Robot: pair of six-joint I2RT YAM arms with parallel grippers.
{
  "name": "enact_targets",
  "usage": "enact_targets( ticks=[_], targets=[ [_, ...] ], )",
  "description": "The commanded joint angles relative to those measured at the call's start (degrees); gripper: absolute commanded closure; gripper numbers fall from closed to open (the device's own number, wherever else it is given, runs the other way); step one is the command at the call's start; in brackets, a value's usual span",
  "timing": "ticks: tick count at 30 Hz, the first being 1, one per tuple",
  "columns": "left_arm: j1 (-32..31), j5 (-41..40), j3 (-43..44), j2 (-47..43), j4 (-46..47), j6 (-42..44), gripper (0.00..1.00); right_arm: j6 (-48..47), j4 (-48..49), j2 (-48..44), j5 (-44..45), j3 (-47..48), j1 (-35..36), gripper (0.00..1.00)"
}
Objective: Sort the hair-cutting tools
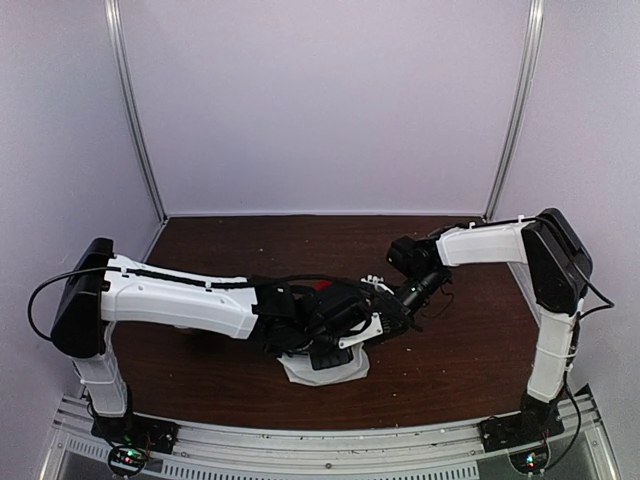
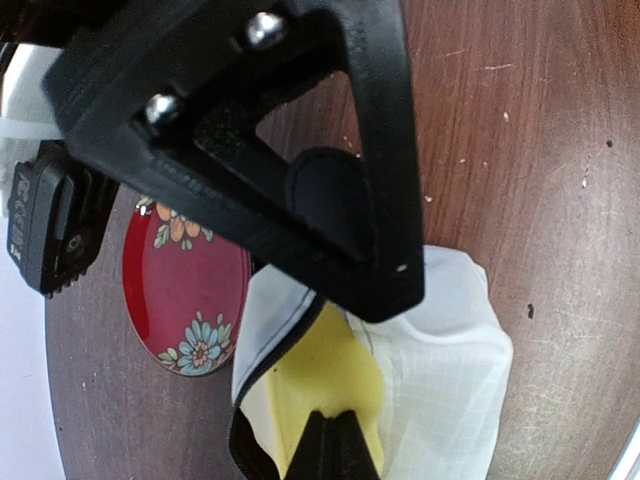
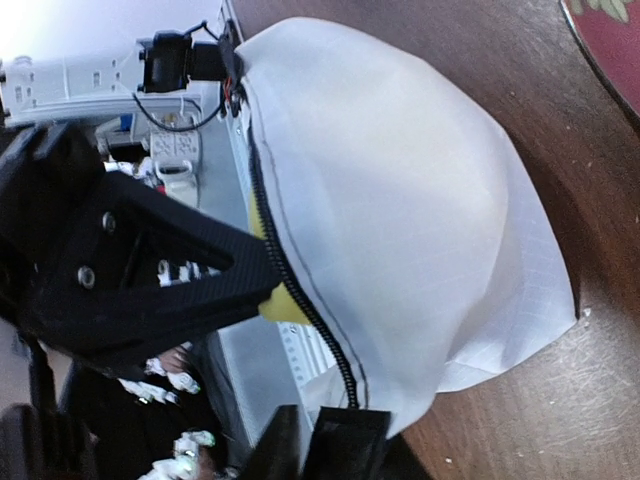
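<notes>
The pouch's opening (image 2: 275, 360) has my left arm lying across it, so my left gripper should move back to hold the pouch's end while my right gripper picks up the yellow piece (image 2: 335, 370).
No scissors, clipper or attachment block shows in any view. A white zip pouch (image 1: 328, 372) with a yellow sponge inside (image 2: 325, 375) and a black zipper (image 3: 300, 290) lies at the table's front middle. My left gripper (image 2: 335, 448) is shut at the yellow sponge in the pouch's open mouth. My right gripper (image 3: 318, 440) is closing on the zipper edge of the pouch (image 3: 400, 200). In the top view the left gripper (image 1: 342, 348) and the right gripper (image 1: 385, 318) meet just above the pouch. The pouch mouth is held apart; its inside is mostly hidden.
A red flowered plate (image 2: 185, 290) lies on the brown table beside the pouch, mostly under my arms in the top view (image 1: 320, 287); its rim shows in the right wrist view (image 3: 610, 40). The table's front rail (image 1: 320, 440) is close in front of the pouch.
</notes>
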Motion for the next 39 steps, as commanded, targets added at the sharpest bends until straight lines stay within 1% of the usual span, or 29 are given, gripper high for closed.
enact_targets(
  ticks=[1, 2, 4, 7, 9, 11, 18, 22, 23, 25, 26, 27, 29, 31, 35, 37, 39],
  targets=[
    [0.2, -1.6, 0.1, -1.8, -1.4, -1.3, 1.0, 0.9, 0.9, 0.6, -1.8, 0.7, -0.2, 0.88],
    [0.3, -2.4, -0.1, -1.8, -1.4, -1.2, 1.0, 0.6, 0.8, 0.3, -1.7, 0.4, -0.2, 0.94],
    [0.3, -4.7, -0.2, -1.2, -1.7, -1.0, 1.0, 0.0, 0.5, -0.5, -1.3, -0.2, -0.2, 1.0],
    [0.9, -8.2, 0.9, 0.9, -3.2, -1.7, 1.0, -2.4, -0.9, -1.8, -1.4, -0.8, -0.2, 1.0],
    [2.7, -5.0, 3.9, 5.1, -7.8, -3.6, 1.0, -3.8, -1.9, -2.6, -2.3, -1.0, -0.2, 1.0],
    [3.2, -4.0, 5.3, 7.6, -8.5, -4.7, 1.0, -4.9, -2.9, -3.1, -3.2, -0.9, -0.2, 1.0],
    [3.2, 1.2, 0.2, 7.7, 0.5, -6.2, 1.0, -6.1, -3.9, -3.9, -4.8, -0.7, -0.2, 1.0],
    [3.2, 0.9, -2.2, 6.2, 4.2, -8.8, 1.0, -7.8, -5.5, -3.7, -5.2, -0.3, -0.3, 1.0],
    [3.2, 1.1, -3.1, 5.1, 5.1, -9.4, 0.96, -8.1, -5.7, -3.9, -4.3, -0.2, -0.5, 1.0],
    [3.2, 3.8, -5.4, 0.6, 7.8, -9.5, 0.82, -9.2, -6.5, -4.8, -1.9, 0.1, -0.7, 1.0],
    [3.2, 5.1, -6.3, -1.7, 8.7, -9.8, 0.78, -9.6, -6.7, -5.4, -1.0, 0.1, -0.8, 1.0],
    [3.2, 6.4, -6.9, -4.3, 9.2, -10.1, 0.73, -9.9, -6.6, -6.2, -0.5, -0.2, -1.2, 0.97],
    [3.2, 8.6, -7.4, -9.4, 10.1, -10.2, 0.67, -9.9, -6.0, -7.9, 2.3, -0.7, -1.7, 0.93],
    [3.2, 8.6, -7.3, -13.7, 10.4, -10.8, 0.61, -10.2, -5.4, -9.8, 4.9, -1.5, -2.2, 0.91],
    [3.4, 4.8, -8.2, -18.5, 9.4, -12.8, 0.47, -11.1, -4.5, -13.4, 9.8, -2.5, -3.0, 0.8],
    [4.3, 4.3, -10.0, -19.1, 8.2, -14.8, 0.45, -11.5, -4.5, -14.8, 12.0, -2.3, -3.3, 0.7],
    [5.9, 5.8, -12.4, -18.9, 7.3, -18.6, 0.43, -11.8, -4.5, -15.8, 15.4, -2.1, -3.6, 0.62]
  ],
)
